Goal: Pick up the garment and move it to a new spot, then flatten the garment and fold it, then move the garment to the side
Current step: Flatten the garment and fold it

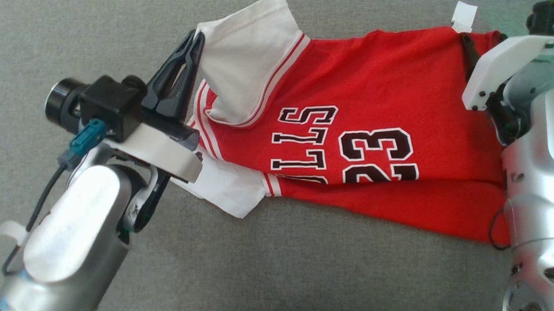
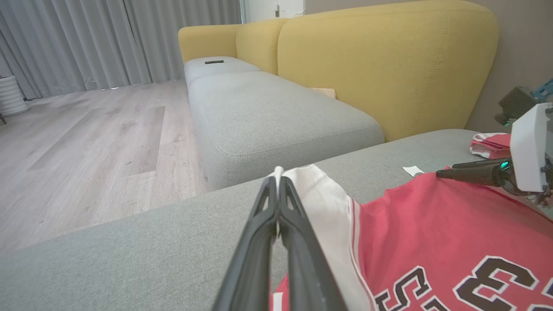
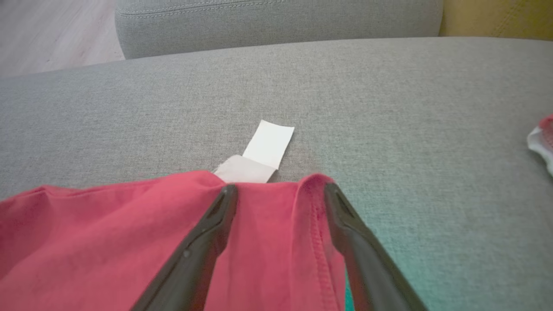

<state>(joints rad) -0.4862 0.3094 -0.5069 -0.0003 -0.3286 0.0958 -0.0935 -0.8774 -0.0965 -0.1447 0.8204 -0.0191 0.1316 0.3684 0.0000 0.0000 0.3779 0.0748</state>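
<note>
My gripper will bring the white label point(image 1: 464, 16) along when it folds over the jersey's red edge point(image 1: 455, 30), because the label sticks out from that edge.
A red jersey point(image 1: 379, 108) with white sleeves and black "23" lettering lies partly folded on the grey sofa seat point(image 1: 271, 269). My left gripper point(image 1: 195, 40) is shut on the edge of its upper white sleeve point(image 1: 249, 59); in the left wrist view the sleeve point(image 2: 319, 203) shows pinched at the closed tips of the left gripper point(image 2: 278, 179). My right gripper point(image 1: 484, 43) stands open at the jersey's far hem corner. In the right wrist view the right gripper point(image 3: 280, 190) straddles the red hem point(image 3: 268, 242), one finger on each side. A white label point(image 3: 268, 144) sticks out past the hem.
A yellow sofa back point(image 2: 389, 56) rises behind the seat, and another grey cushion point(image 2: 268, 112) lies beyond the jersey. A second red and white cloth point(image 2: 492, 144) sits near the backrest. Wooden floor point(image 2: 86, 138) drops off past the seat edge.
</note>
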